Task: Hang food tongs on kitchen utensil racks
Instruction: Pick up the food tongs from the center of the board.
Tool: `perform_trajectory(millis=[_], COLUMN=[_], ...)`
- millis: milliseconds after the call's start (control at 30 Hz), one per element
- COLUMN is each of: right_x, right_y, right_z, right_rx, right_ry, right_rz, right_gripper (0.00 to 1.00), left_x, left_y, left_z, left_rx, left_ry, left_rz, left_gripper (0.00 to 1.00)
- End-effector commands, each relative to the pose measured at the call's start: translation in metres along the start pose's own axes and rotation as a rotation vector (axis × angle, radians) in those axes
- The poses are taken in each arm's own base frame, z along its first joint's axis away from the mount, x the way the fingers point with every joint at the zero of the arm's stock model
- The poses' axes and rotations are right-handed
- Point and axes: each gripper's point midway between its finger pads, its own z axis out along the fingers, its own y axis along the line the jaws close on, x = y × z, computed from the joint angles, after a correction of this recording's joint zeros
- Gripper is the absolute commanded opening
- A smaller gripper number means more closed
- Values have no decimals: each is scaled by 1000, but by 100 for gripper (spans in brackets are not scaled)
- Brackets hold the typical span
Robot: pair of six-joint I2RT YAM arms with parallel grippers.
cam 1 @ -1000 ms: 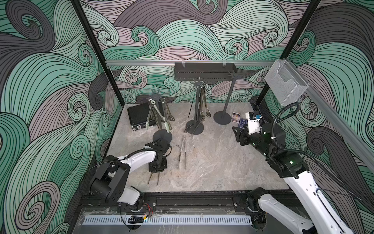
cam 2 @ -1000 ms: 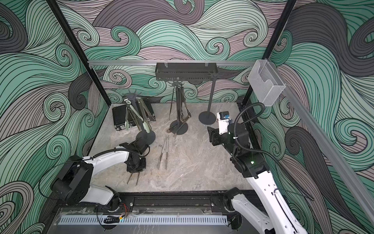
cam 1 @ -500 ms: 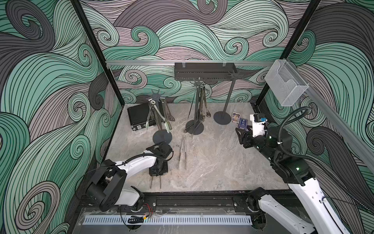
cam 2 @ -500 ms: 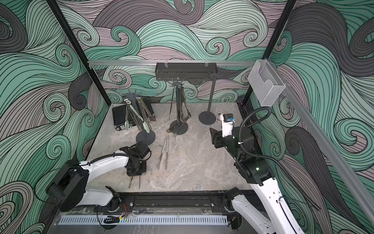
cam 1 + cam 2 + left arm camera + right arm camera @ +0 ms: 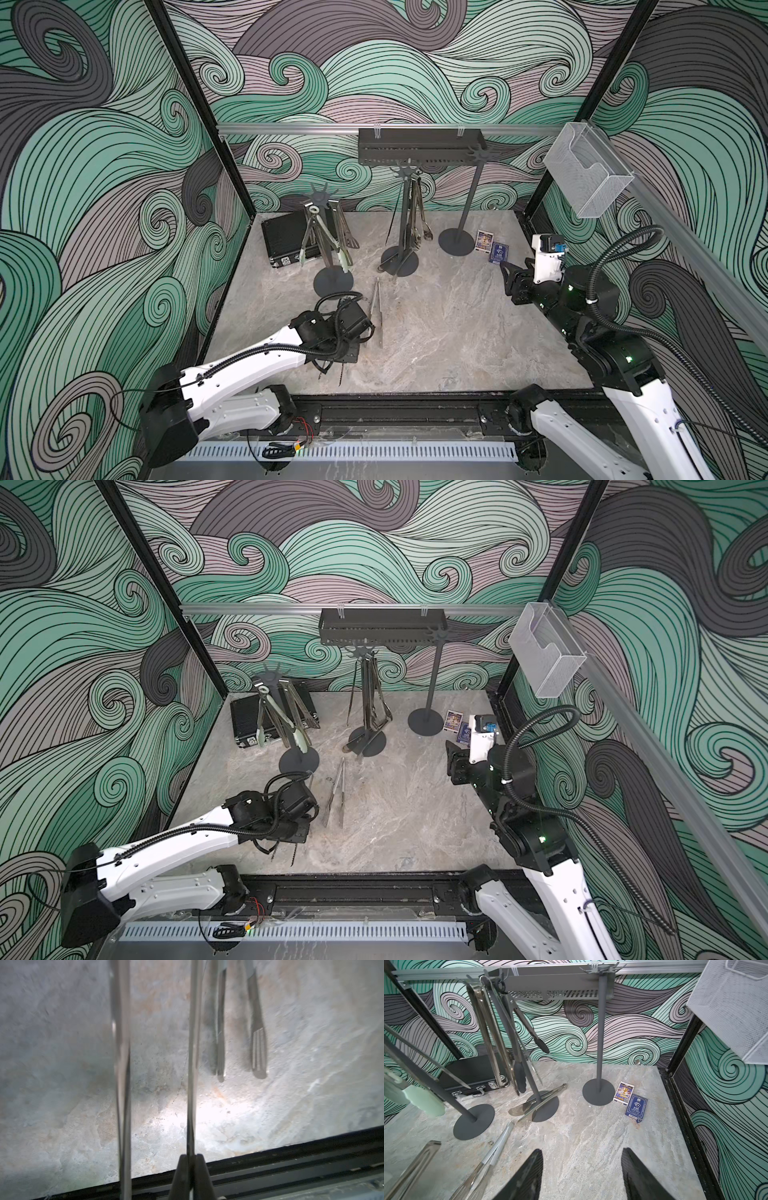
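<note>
The tongs (image 5: 192,1060) are in my left gripper, far from the empty rack (image 5: 468,196) by the card packs, so next I raise them and pass them to my right gripper.
My left gripper (image 5: 190,1156) is shut on one thin arm of a pair of steel food tongs (image 5: 191,1064); the pair's other arm (image 5: 122,1084) runs beside it, near the table's front edge. In both top views that gripper (image 5: 343,351) (image 5: 291,831) is low over the table. A second pair of tongs (image 5: 376,311) (image 5: 258,1053) lies loose just to its right. The left rack (image 5: 326,232) and the middle rack (image 5: 405,216) carry hanging tongs, and the right rack (image 5: 469,199) is bare. Another pair (image 5: 537,1103) lies across the middle rack's foot. My right gripper (image 5: 509,278) (image 5: 581,1151) is open and empty, raised at the right.
A black case (image 5: 286,243) lies behind the left rack. Two card packs (image 5: 484,241) sit by the right rack's foot. A black slotted shelf (image 5: 419,151) hangs on the back rail and a mesh basket (image 5: 588,174) on the right rail. A black frame rail (image 5: 291,1157) borders the front.
My left gripper has closed the last bit onto the tongs' arm and shifted slightly right and toward the front. The right arm has drawn back a little to the right.
</note>
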Motion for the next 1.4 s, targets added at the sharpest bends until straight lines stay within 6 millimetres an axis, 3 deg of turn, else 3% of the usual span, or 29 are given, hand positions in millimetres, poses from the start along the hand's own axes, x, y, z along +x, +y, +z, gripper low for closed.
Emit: perform_trajectory(millis=[0, 100, 200, 400, 533, 700, 900, 1000, 1167, 1367], right_x=[-2, 3, 10, 2, -5, -17, -43, -63, -90, -99], right_y=[-24, -38, -34, 12, 43, 92, 129, 140, 152, 171], right_z=[-4, 1, 11, 15, 1, -27, -64, -83, -94, -111], right_rx=[128, 190, 136, -147, -341, -665, -985, -1119, -1236, -1293], right_ry=[11, 36, 71, 47, 6, -77, -247, -351, -384, -394], right_rz=[31, 40, 75, 71, 20, -12, -51, -51, -74, -147], right_gripper=[61, 61, 61, 61, 60, 58, 57, 57, 58, 59], left_x=[-22, -45, -66, -93, -101, -91, -69, -61, -52, -60], left_y=[-3, -31, -65, -143, -175, -188, -187, -186, -195, -205], left_z=[-33, -61, -85, -134, -182, -239, -304, -333, -373, -404], left_rx=[-7, 67, 139, 427, 624, 803, 1037, 1155, 1350, 1508], left_ry=[-99, -178, -257, -438, -577, -647, -726, -756, -749, -766], left_rz=[72, 183, 318, 523, 619, 739, 798, 814, 855, 877], left_gripper=[0, 0, 0, 0, 0, 0, 0, 0, 0, 0])
